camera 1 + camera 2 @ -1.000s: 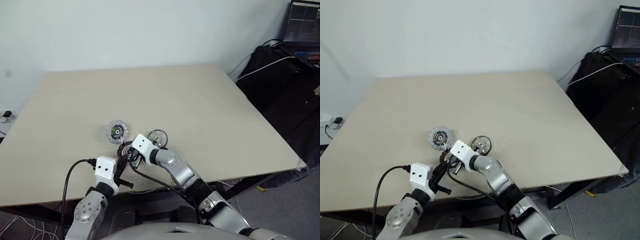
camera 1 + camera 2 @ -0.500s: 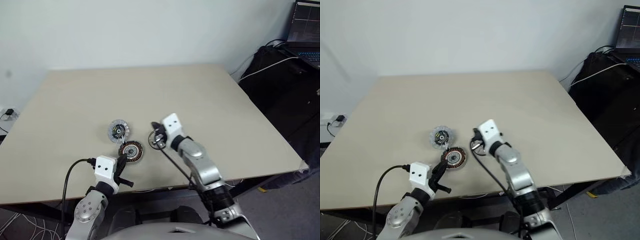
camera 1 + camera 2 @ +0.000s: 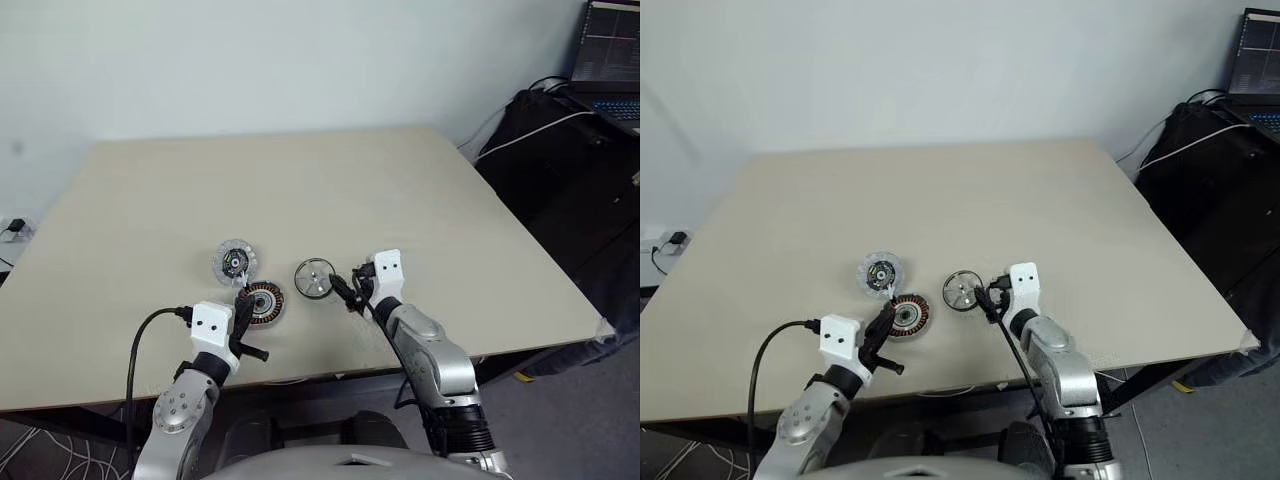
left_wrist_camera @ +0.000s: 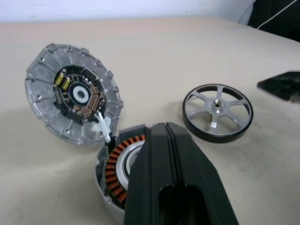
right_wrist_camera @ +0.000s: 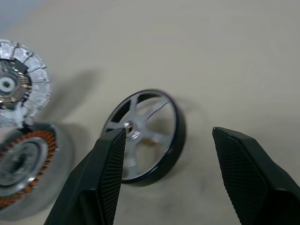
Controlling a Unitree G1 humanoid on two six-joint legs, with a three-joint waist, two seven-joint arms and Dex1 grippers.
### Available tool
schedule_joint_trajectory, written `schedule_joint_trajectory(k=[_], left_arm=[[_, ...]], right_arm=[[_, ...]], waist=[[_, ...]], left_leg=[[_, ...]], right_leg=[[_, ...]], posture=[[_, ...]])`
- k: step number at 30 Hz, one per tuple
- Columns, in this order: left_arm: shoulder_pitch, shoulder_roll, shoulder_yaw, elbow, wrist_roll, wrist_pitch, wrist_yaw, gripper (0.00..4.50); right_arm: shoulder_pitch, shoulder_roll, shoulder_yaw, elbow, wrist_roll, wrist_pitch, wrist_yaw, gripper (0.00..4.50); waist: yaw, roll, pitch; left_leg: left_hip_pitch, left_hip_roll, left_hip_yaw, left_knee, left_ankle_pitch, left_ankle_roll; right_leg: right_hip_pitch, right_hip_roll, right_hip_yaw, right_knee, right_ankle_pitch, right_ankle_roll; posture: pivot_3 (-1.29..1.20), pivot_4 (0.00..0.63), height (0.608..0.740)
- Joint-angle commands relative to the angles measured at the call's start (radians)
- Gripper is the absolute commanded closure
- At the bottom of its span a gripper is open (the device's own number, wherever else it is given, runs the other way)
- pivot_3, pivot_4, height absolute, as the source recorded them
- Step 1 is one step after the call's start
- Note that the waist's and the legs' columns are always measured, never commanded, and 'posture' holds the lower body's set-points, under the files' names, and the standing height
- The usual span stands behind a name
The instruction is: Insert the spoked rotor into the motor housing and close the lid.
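I should expect a short stem to stick out under the spoked rotor (image 3: 315, 279) when I lift it, because a brass glint (image 5: 149, 141) shows beneath the rotor's spokes.
The spoked rotor (image 3: 315, 279) lies flat on the table, a thin dark-rimmed wheel with silver spokes. To its left sits the motor housing (image 3: 262, 302) with copper windings facing up. The lid (image 3: 235, 262) rests just behind it, black-centred face up, its edge against the housing's rim. My left gripper (image 4: 164, 127) is shut and empty, its tips over the housing's near edge and hiding part of it. My right gripper (image 5: 168, 133) is open just right of the rotor, pointing at it, with nothing between its fingers (image 5: 108, 173).
The beige table (image 3: 400, 190) has its front edge close to both arms and its right edge running back on the right. A black bag (image 3: 560, 150) and a laptop (image 3: 608, 45) stand past the right edge. A black cable (image 3: 140, 345) loops from my left wrist.
My right gripper left the motor housing, swung right past the spoked rotor and opened. The housing now lies uncovered on the table. My left gripper moved a little farther over the housing.
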Motion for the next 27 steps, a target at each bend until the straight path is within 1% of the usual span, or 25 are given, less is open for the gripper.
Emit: schedule_joint_trajectory(k=[1, 12, 26, 27], left_arm=[[-0.018, 0.003, -0.003, -0.007, 0.006, -0.009, -0.005, 4.50], [-0.020, 0.003, -0.010, -0.011, 0.009, -0.019, -0.010, 4.50], [0.011, 0.010, -0.001, -0.013, -0.002, -0.015, -0.021, 4.50], [0.014, 0.010, 0.000, -0.011, -0.002, -0.015, -0.021, 4.50]], right_arm=[[-0.044, 0.035, -0.076, 0.038, 0.083, 0.059, -0.032, 1.34], [-0.088, 0.036, -0.102, 0.119, 0.161, 0.068, -0.029, 1.34], [-0.121, 0.057, -0.069, 0.192, 0.251, 0.068, 0.004, 1.34], [-0.124, 0.058, -0.066, 0.197, 0.255, 0.067, 0.004, 1.52]], waist=[[0.001, 0.000, 0.000], [-0.002, 0.002, 0.002], [-0.002, 0.002, 0.002], [-0.002, 0.002, 0.002]], left_leg=[[0.000, 0.000, 0.000, 0.000, 0.000, 0.000], [0.000, 0.000, 0.000, 0.000, 0.000, 0.000], [0.000, 0.000, 0.000, 0.000, 0.000, 0.000], [0.000, 0.000, 0.000, 0.000, 0.000, 0.000]], right_leg=[[0.000, 0.000, 0.000, 0.000, 0.000, 0.000], [0.000, 0.000, 0.000, 0.000, 0.000, 0.000], [0.000, 0.000, 0.000, 0.000, 0.000, 0.000], [0.000, 0.000, 0.000, 0.000, 0.000, 0.000]], posture=[[0.00, 0.000, 0.740], [0.00, 0.000, 0.740], [0.00, 0.000, 0.740], [0.00, 0.000, 0.740]])
